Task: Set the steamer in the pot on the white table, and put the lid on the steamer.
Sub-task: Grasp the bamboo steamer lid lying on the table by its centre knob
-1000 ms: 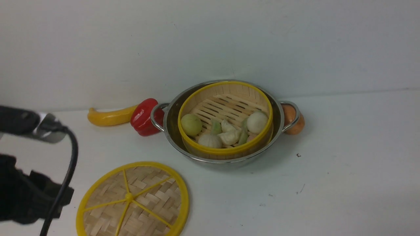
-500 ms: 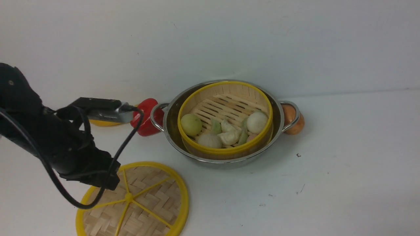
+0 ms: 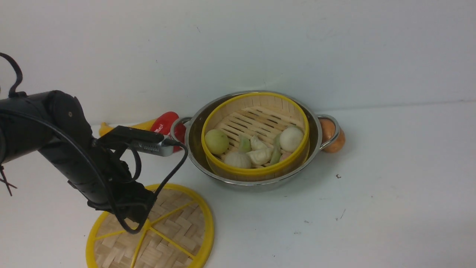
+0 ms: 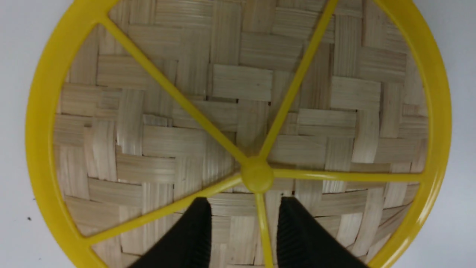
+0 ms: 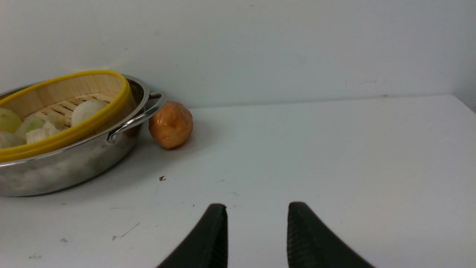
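The lid (image 3: 178,232) has a small round knob (image 4: 257,174) as its only grip, so the lid will tilt with its near edge low when the robot lifts it.
The steamer (image 3: 256,108), a bamboo basket with yellow rims and dumplings and buns inside, sits in the steel pot (image 3: 316,130) on the white table (image 3: 372,208). Both also show in the right wrist view, steamer (image 5: 63,93) and pot (image 5: 74,163). The lid (image 3: 174,230), a woven disc with yellow spokes, lies flat at the front left. My left gripper (image 4: 243,203) is open, pointing down over the lid (image 4: 238,82), its fingers either side of one spoke just beside the central knob (image 4: 257,175). My right gripper (image 5: 256,208) is open and empty, held back low at the front, facing the wall across bare table right of the pot.
A red pepper (image 3: 163,121) and a yellow banana-like fruit (image 3: 106,128) lie behind my left arm, left of the pot. An orange-brown round fruit (image 3: 336,139) sits against the pot's right handle, also in the right wrist view (image 5: 171,124). A white wall stands close behind.
My left arm has swung in from the left edge and come over the lid, the gripper now above its centre. The pot, steamer and lid have not moved.
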